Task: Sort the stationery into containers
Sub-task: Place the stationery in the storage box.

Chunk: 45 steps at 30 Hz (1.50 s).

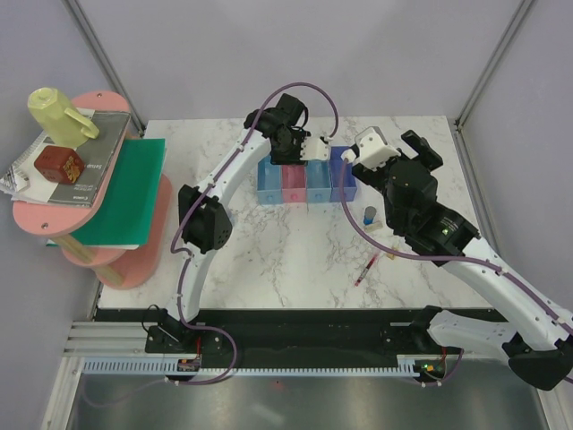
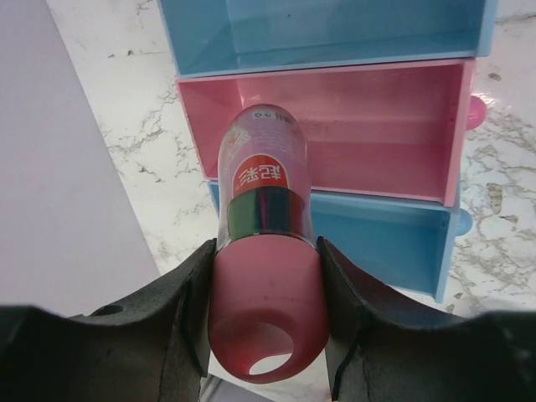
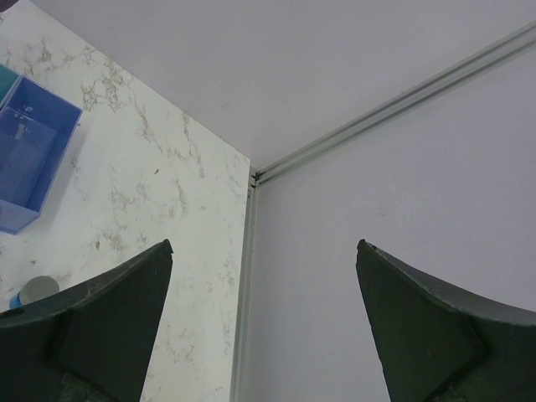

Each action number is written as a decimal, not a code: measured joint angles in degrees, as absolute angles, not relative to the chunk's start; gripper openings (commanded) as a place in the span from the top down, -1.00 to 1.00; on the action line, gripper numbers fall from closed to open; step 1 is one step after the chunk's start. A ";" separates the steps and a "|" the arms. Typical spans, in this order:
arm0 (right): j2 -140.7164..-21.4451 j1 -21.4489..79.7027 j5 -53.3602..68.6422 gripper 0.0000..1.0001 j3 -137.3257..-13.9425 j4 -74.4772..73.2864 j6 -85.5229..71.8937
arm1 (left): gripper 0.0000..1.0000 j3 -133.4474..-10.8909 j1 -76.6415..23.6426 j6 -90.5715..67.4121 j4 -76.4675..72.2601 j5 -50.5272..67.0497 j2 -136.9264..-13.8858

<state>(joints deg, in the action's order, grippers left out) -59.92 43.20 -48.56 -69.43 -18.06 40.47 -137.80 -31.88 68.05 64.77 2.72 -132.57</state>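
Observation:
The pink glue-stick tube's tip (image 2: 263, 127) is pointing between the sides of the open pink bin (image 2: 373, 130), so the robot's left gripper should go on lowering until the tube's tip is inside, and then let go.
My left gripper (image 2: 266, 310) is shut on the pink glue-stick tube (image 2: 266, 251) and holds it tip-forward over the pink bin (image 2: 452, 134). In the top view the left gripper (image 1: 288, 157) hangs over the far side of the joined row of bins: blue (image 1: 269, 184), pink (image 1: 294, 185), light blue (image 1: 319, 185) and violet-blue (image 1: 343, 177). My right gripper (image 1: 425, 148) is open and empty, aimed at the far right corner; its fingers (image 3: 100, 318) frame wall and table. A small blue piece (image 1: 369, 215) and a red pen (image 1: 365, 267) lie on the marble right of the bins. The violet-blue bin (image 3: 33, 151) looks empty.
A pink shelf stand (image 1: 134, 260) at the left carries books, a yellow-green jug (image 1: 58, 115), a red-brown cube (image 1: 59, 165) and a green sheet (image 1: 125, 193). Enclosure walls and a corner post (image 3: 251, 251) close the table's far and right sides.

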 measured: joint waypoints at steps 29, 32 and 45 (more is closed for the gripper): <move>-56.25 42.87 -46.39 -0.96 -64.47 -19.09 36.71 | -0.12 -136.49 -32.01 76.09 59.44 -3.27 -139.35; -56.18 42.78 -46.35 -0.96 -64.14 -19.11 36.58 | -0.32 -136.49 -32.03 76.40 59.13 -3.95 -139.48; -55.75 42.52 -46.09 -0.96 -62.63 -19.53 35.90 | -0.50 -136.49 -31.97 77.32 54.74 -7.03 -139.90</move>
